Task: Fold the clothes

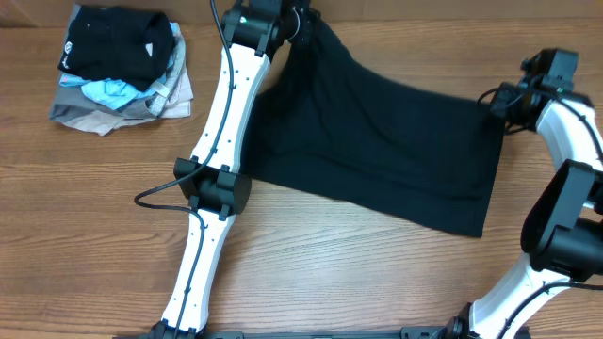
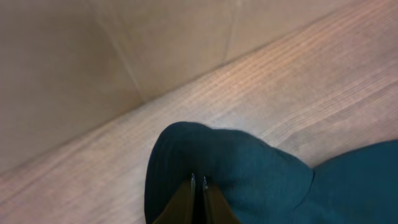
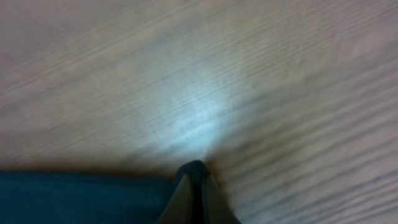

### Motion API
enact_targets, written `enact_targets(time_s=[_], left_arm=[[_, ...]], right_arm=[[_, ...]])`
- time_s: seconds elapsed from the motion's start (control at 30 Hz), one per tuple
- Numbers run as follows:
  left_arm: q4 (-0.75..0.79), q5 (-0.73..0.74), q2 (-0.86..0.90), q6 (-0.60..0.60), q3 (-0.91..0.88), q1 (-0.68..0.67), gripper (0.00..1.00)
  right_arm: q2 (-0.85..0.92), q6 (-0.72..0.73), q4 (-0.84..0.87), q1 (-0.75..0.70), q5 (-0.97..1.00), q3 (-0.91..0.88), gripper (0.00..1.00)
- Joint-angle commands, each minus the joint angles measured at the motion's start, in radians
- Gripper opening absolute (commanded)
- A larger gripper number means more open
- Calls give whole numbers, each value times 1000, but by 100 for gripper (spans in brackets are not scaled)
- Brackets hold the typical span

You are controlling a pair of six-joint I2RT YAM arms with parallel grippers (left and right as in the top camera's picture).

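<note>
My left gripper should pull back the garment's corner it is holding, because that corner stretches too far toward the beige wall, and lower it over the garment's body.
The clothes, one plain black garment, lie spread over the middle of the wooden table, stretched from the far side toward the right. At its far-left corner my left gripper is shut on a bunched fold. The left wrist view shows the jaws pressed together with dark fabric humped around them. My right gripper sits at the garment's far-right corner. In the blurred right wrist view its tips are closed on a dark nub of the cloth.
A pile of folded garments sits at the far left of the table. My left arm stretches across the table beside the cloth's left edge, with a black cable looping out. A beige wall rises behind the table.
</note>
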Motion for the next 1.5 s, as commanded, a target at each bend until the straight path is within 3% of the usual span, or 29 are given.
enact_targets(time_s=[0.0, 0.07, 0.23, 0.6, 0.97, 1.37, 1.43, 1.47], left_arm=[[28, -50, -8, 103, 30, 14, 4], [35, -70, -8, 167, 30, 15, 4], [-18, -62, -14, 158, 42, 34, 4], [-415, 13, -25, 142, 72, 60, 4], [-628, -66, -23, 143, 58, 61, 4], [-628, -61, -22, 143, -188, 58, 4], [-628, -61, -22, 143, -220, 59, 4], [-628, -60, -22, 142, -225, 59, 13]], right_arm=[[-37, -25, -77, -3, 2, 115, 4], [-40, -29, -149, -3, 2, 158, 4], [-76, -32, -331, -11, -24, 241, 4], [-129, 22, -711, -32, -128, 226, 4], [-126, 26, -640, -69, -130, 41, 4], [-126, 25, -636, -87, -131, 20, 4], [-126, 25, -638, -87, -141, 13, 8], [-126, 25, -639, -87, -141, 11, 10]])
